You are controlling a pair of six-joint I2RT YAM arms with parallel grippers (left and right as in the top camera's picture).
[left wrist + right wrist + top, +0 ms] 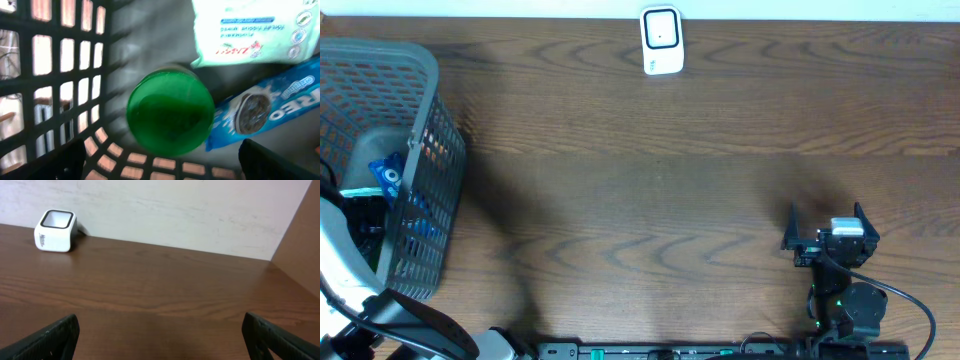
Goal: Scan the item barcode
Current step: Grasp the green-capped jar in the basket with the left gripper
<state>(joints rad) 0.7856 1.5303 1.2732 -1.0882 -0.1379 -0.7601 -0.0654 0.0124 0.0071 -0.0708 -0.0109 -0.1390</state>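
Observation:
I keep lowering my left gripper until its open fingers are on either side of the item's sides (208,111), then close them, because the green item's round top (170,112) is centred between them.
Looking down into the grey mesh basket (420,110), the left wrist view shows a green round-topped item (170,112) on the floor. A blue Oreo packet (270,107) lies to its right. A white and green wipes pack (250,30) lies beyond that. My left gripper (170,165) hangs open just above the green item and touches nothing. A bit of blue packet (390,175) shows through the basket from overhead. The white barcode scanner (661,40) stands at the table's far edge. My right gripper (826,215) rests open and empty at the near right.
The basket's mesh wall (50,75) stands close on the left of my left gripper. From the right wrist, the scanner (55,231) is far off to the left against the pale wall. Brown wooden tabletop (650,200) lies between basket and right arm.

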